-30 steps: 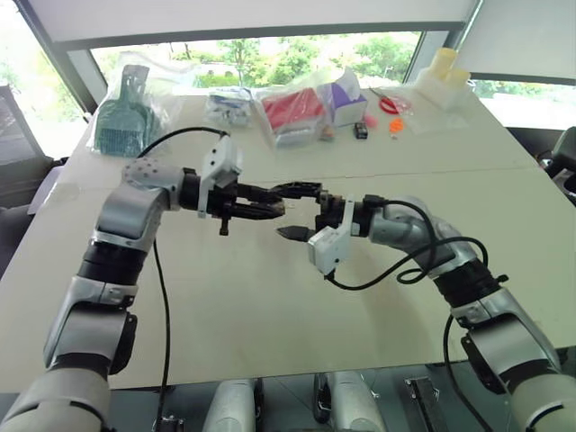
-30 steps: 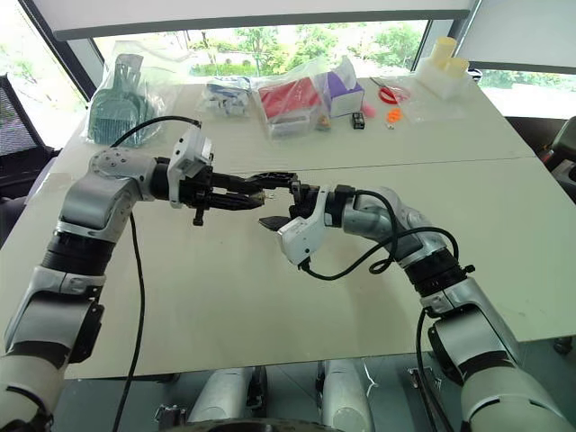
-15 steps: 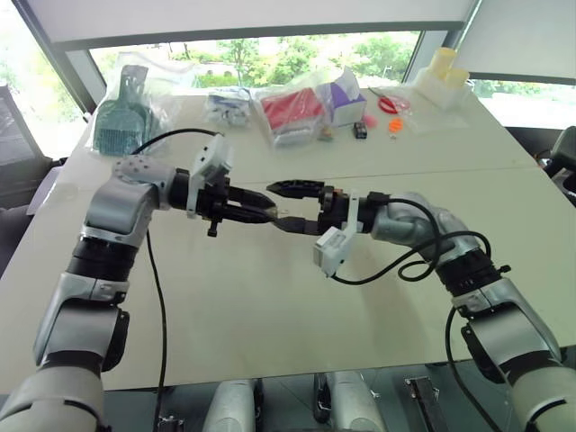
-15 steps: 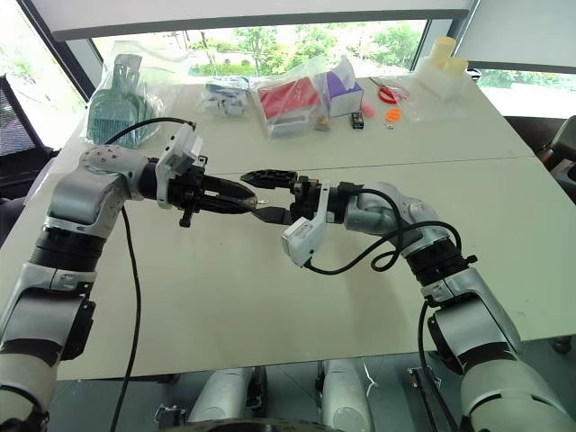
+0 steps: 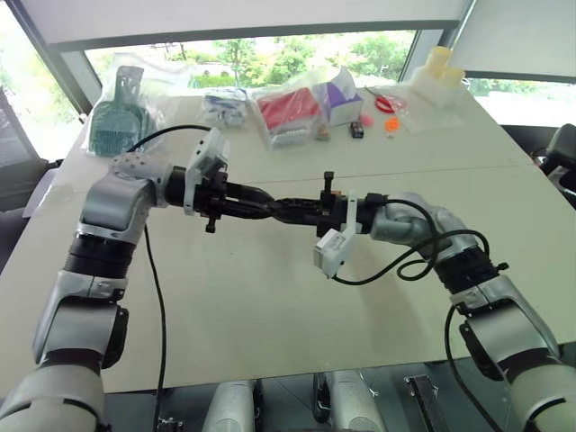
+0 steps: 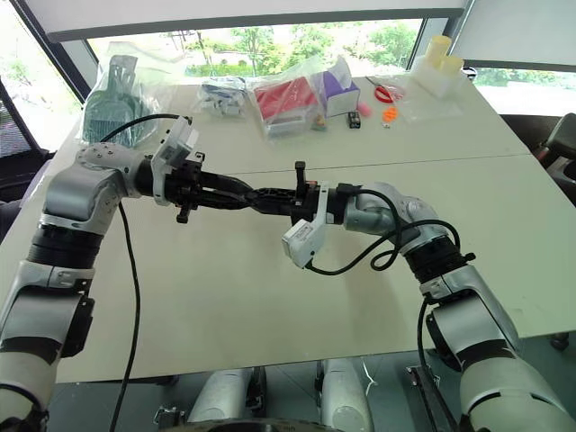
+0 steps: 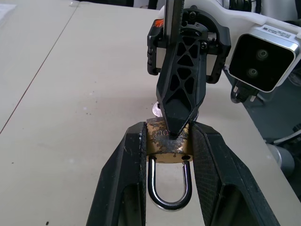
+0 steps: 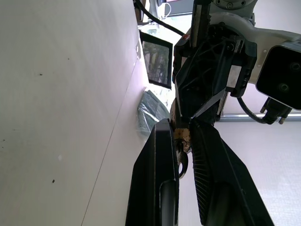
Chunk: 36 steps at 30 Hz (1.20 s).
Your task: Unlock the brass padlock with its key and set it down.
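The shackle's end (image 7: 186,164) is clear of its hole and my right gripper is on the brass padlock, so next my left gripper lets go of the padlock's body and swings the shackle open.
My left gripper (image 7: 168,126) is shut on the brass padlock (image 7: 162,145), clamping its body from both sides. The silver shackle (image 7: 169,197) loops back toward the wrist. My right gripper (image 5: 292,210) meets it tip to tip above the middle of the table (image 5: 270,306). It is shut on the padlock's body, and the key's silver head (image 7: 156,110) peeks out beside the right fingers (image 7: 181,89). In the right wrist view the right gripper (image 8: 180,123) pinches the padlock's body right at the left gripper's tips. The key's blade is hidden.
At the table's far edge lie a green item in a bag (image 5: 115,117), a red pack in plastic (image 5: 290,110), a purple box (image 5: 342,94), small orange bits (image 5: 393,126) and pale containers (image 5: 441,72). A seam (image 5: 432,171) crosses the tabletop.
My right gripper went from wide open around the left gripper's tips to shut at the padlock. Both hands stayed in place.
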### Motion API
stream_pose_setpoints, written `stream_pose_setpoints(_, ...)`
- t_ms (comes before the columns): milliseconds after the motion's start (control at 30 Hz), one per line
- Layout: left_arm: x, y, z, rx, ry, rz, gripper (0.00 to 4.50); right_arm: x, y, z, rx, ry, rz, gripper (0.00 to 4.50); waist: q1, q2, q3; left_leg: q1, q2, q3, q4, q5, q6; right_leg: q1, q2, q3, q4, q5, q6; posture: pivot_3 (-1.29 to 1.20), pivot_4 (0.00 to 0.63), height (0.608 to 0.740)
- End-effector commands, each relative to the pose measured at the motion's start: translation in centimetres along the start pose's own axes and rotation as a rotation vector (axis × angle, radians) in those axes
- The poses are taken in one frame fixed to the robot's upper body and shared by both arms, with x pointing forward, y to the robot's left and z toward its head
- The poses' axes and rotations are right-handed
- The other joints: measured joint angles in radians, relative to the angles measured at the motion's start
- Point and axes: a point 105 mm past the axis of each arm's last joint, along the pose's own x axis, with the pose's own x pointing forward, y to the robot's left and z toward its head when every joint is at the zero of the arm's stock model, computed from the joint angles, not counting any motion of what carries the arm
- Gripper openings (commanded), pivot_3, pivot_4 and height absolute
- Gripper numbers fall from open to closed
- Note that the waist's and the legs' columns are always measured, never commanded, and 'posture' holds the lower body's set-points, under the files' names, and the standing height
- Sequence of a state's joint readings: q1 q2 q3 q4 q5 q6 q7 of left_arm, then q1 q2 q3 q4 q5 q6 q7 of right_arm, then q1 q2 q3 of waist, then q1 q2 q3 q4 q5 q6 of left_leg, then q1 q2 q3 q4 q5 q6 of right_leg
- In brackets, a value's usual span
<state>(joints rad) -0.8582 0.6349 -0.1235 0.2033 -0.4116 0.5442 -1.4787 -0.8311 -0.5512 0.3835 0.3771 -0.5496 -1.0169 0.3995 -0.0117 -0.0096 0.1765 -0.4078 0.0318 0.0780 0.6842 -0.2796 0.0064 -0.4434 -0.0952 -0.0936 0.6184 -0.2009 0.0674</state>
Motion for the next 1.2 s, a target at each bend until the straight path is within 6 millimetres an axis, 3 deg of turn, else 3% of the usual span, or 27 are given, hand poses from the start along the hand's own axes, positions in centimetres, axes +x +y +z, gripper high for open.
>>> stream_pose_setpoints(33, 0.4, -1.1, 1.5, 0.048, -0.036, -0.059, 0.76, 0.4, -1.7, 0.0, -0.029, -0.018, -0.036, 0.02, 0.0, 0.0, 0.0, 0.0, 0.0, 0.0, 0.0, 0.0, 0.0, 0.0, 0.0, 0.0, 0.0, 0.0, 0.0, 0.0, 0.15, 0.74)
stream_pose_setpoints(700, 0.7, -1.4, 1.9, 0.054, -0.045, -0.068, 0.76, 0.6, -1.7, -0.3, 0.069, -0.003, -0.04, 0.02, -0.001, 0.0, 0.0, 0.0, 0.0, 0.0, 0.0, 0.0, 0.0, 0.0, 0.0, 0.0, 0.0, 0.0, 0.0, 0.0, 0.15, 0.74)
stream_pose_setpoints(933, 0.7, -1.3, 1.8, 0.075, -0.038, -0.05, 4.05, 0.6, -1.5, 0.1, 0.057, -0.018, -0.024, 0.0, -0.001, 0.0, 0.0, 0.0, 0.0, 0.0, 0.0, 0.0, 0.0, 0.0, 0.0, 0.0, 0.0, 0.0, 0.0, 0.0, 0.15, 0.74)
stream_pose_setpoints(1200, -0.1, -0.7, 1.9, 0.079, -0.04, 0.015, 4.05, 0.7, -1.4, 0.2, 0.06, -0.021, -0.022, 0.0, -0.001, 0.0, 0.0, 0.0, 0.0, 0.0, 0.0, 0.0, 0.0, 0.0, 0.0, 0.0, 0.0, 0.0, 0.0, 0.0, 0.15, 0.74)
